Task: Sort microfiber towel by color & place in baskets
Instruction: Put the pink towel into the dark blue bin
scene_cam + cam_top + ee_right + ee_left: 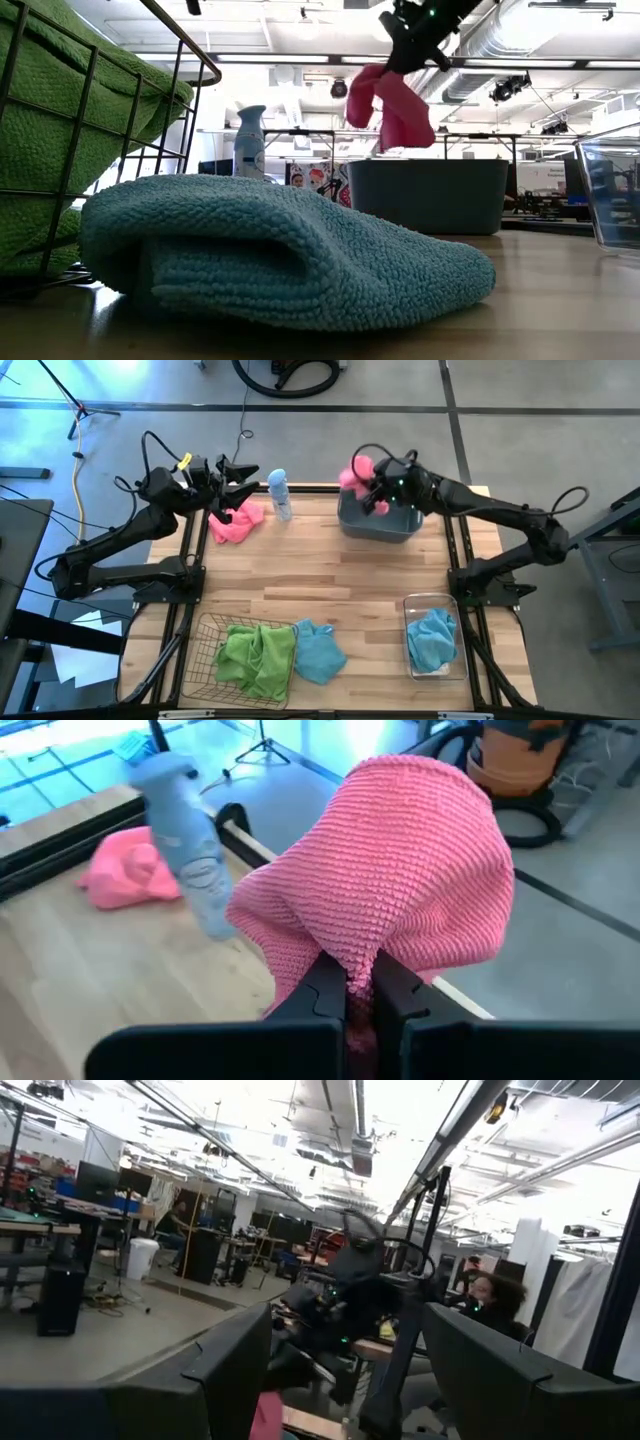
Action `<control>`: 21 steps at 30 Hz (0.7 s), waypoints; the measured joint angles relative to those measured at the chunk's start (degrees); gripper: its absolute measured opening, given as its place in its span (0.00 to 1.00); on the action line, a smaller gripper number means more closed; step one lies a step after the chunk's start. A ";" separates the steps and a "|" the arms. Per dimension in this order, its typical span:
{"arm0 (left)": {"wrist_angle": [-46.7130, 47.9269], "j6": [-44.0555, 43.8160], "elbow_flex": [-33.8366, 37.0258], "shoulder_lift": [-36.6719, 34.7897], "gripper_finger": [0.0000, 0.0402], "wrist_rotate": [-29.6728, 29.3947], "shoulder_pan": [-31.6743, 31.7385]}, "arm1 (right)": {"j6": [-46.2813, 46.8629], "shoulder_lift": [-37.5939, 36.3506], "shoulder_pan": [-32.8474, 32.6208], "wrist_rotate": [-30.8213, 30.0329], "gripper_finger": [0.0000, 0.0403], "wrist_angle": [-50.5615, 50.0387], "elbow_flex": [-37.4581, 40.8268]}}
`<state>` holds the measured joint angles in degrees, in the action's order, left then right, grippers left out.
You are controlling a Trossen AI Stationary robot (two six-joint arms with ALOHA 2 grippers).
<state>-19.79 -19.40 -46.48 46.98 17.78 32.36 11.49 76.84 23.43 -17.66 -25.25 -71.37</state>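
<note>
The pink towel (pixel 402 112) hangs clear above the blue-grey tub's rim, so my right gripper should next bring it over the open middle (pixel 378 526) and down until it rests inside.
My right gripper (pixel 375 488) is shut on a pink towel (pixel 355 470) above the far left corner of the blue-grey plastic tub (pixel 378 522); in the low view the towel (pixel 385 105) hangs over the tub (pixel 430 195). My left gripper (pixel 243 480) is open and raised at the far left, above a second pink towel (pixel 235 520) that lies crumpled on the table. The wire-mesh basket (pixel 205 645) holds green towels (pixel 255 658). The clear bin (pixel 412 605) holds a teal towel (pixel 432 638). Another teal towel (pixel 320 655) lies on the table beside the wire basket. My right gripper pinches a bunched fold of the pink towel (pixel 352 952) between its two fingers (pixel 318 988). The towel is lifted clear and drapes over and around the fingertips, slack, with two lobes (pixel 400 118) hanging down above the tub's rim.
A pale blue spray bottle (pixel 280 495) stands upright between the loose pink towel and the tub. The table's middle (pixel 330 575) is bare wood. The black frame rails (pixel 458 545) run along the table's left and right sides.
</note>
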 joint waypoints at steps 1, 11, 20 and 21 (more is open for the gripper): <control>-0.29 0.00 0.00 0.00 0.61 0.00 0.00 | -0.17 0.00 0.98 0.50 0.00 0.13 0.21; -3.22 0.04 0.00 0.04 0.61 -0.44 0.00 | 0.58 -4.24 6.32 1.21 0.00 5.42 12.67; -4.10 0.02 0.00 0.52 0.61 -0.52 -0.02 | 11.64 -13.91 10.68 6.02 0.00 10.79 21.41; -4.16 0.01 0.00 0.74 0.61 -0.54 -0.02 | 12.49 -13.72 10.70 6.67 0.00 10.77 21.52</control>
<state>-23.96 -19.39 -46.48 47.72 17.25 32.34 23.98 63.12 34.13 -10.99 -14.47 -49.85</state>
